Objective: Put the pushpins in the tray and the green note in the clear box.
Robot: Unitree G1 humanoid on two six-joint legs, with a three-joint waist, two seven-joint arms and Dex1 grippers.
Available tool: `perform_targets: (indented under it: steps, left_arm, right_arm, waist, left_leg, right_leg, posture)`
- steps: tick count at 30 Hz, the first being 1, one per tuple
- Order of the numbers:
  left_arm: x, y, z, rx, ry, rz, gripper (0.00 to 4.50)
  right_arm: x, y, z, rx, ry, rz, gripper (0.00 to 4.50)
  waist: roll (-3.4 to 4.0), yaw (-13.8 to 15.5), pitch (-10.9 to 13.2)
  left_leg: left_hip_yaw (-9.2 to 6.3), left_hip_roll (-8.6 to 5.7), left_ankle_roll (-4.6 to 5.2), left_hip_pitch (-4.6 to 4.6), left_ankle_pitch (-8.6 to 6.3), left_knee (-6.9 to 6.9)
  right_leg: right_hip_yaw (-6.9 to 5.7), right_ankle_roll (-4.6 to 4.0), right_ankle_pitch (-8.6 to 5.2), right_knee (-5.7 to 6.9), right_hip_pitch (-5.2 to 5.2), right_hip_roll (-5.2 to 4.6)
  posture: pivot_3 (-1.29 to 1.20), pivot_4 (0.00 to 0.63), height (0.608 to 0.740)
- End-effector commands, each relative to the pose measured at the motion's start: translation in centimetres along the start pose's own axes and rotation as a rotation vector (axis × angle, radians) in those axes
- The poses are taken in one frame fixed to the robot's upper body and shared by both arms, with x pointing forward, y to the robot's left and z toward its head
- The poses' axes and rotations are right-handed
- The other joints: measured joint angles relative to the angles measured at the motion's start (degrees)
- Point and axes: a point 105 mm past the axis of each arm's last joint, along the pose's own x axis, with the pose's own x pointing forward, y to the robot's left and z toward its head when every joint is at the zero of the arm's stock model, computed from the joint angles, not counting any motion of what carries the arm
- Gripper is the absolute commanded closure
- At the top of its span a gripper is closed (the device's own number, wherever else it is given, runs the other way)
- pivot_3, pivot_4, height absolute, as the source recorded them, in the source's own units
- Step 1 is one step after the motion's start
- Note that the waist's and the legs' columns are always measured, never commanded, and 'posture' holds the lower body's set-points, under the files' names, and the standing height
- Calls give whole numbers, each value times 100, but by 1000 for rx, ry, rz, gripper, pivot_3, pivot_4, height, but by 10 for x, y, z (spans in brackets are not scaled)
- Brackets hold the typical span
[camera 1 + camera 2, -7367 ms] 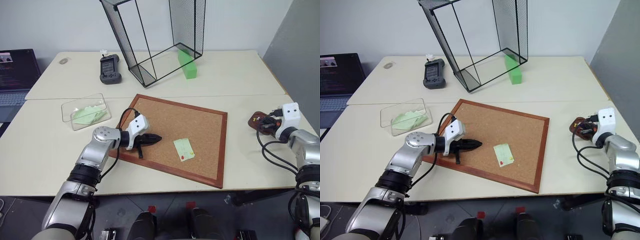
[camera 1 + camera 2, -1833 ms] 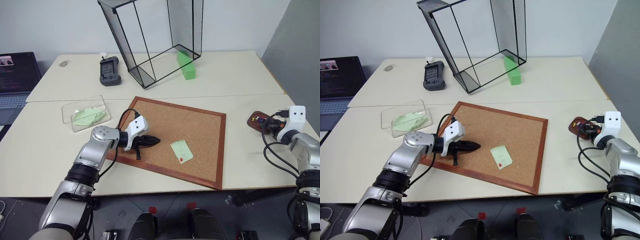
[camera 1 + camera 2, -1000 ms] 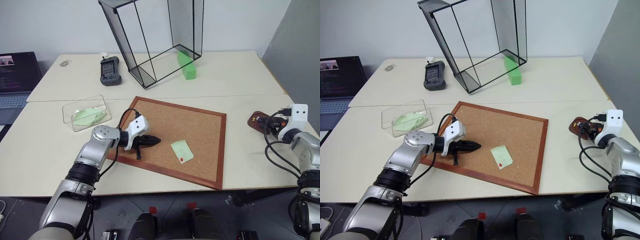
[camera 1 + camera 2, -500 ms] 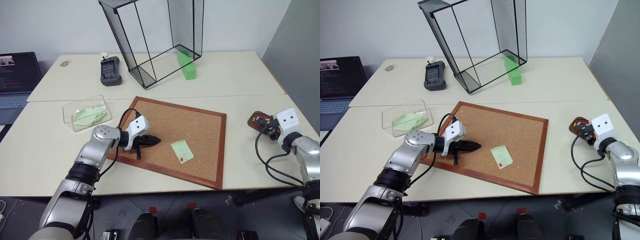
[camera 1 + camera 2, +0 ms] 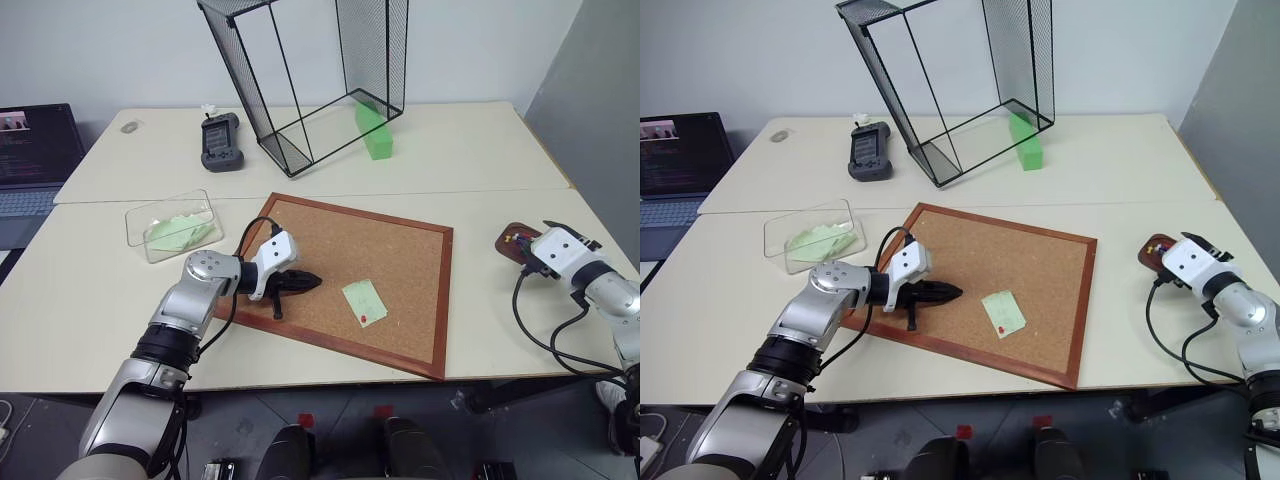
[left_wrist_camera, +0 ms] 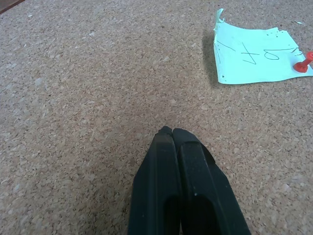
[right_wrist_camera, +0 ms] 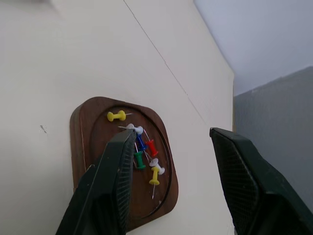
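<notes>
My gripper will pull the red pushpin point(image 5: 363, 319), which should come out alone and leave the green note point(image 5: 365, 299) behind, because the pin's head stands up clear of the paper.
A pale green note point(image 5: 362, 298) lies on the corkboard, pinned near its lower edge by a red pushpin point(image 5: 366, 319); the left wrist view shows the note point(image 6: 252, 51) and the pin point(image 6: 303, 62) as well. My left gripper point(image 5: 310, 282) rests shut on the cork, a short way left of the note and apart from it. The dark brown tray point(image 7: 78, 142) sits at the table's right edge and holds several pushpins, among them a blue one point(image 7: 141, 143). My right gripper point(image 7: 171, 133) hovers open just right of the tray with nothing between its fingers. The clear box point(image 5: 135, 225) at the left holds green paper.
The wood-framed corkboard point(image 5: 340, 240) fills the table's middle. At the back, a tall black wire-mesh basket point(image 5: 310, 70) leans over a bright green block point(image 5: 373, 130), with a black handheld device point(image 5: 220, 140) beside it. A laptop point(image 5: 30, 160) sits far left. The tray is close to the table's right edge.
My right wrist has rolled over beside the tray, so its white housing now faces up and shows lower and further left. The left arm, note and pin have not moved.
</notes>
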Motion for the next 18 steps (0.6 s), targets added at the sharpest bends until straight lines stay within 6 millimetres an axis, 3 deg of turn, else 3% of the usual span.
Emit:
perform_targets:
  steps: [1,5,13,18]
  left_arm:
    - [6,-10,-20,-39,65,-37,4500]
    - [5,-11,-20,-42,66,-38,4500]
    - [5,-11,-21,-35,74,-41,4500]
    - [6,-10,-20,-36,73,-45,4500]
  right_arm:
    - [-2,0,39,171,-186,59,1938]
    - [-22,23,93,503,-374,287,1938]
    - [-67,74,173,684,-520,693,1938]
    - [-77,111,192,640,-552,859,1938]
  waist:
    - [0,0,0]
    - [1,4,0]
    - [2,28,1]
    - [1,30,1]
  left_leg:
    - [0,0,0,0,0,0]
    - [-12,8,0,2,0,-1]
    - [-24,7,0,1,-1,1]
    - [-29,7,0,1,-1,1]
  right_leg:
    - [0,0,0,0,0,0]
    - [-9,0,0,-1,9,5]
    - [-15,0,-1,-5,14,-3]
    - [-21,1,-2,-6,14,3]
  posture:
    - [0,150,740]
    - [0,150,740]
    - [0,150,740]
    - [0,150,740]
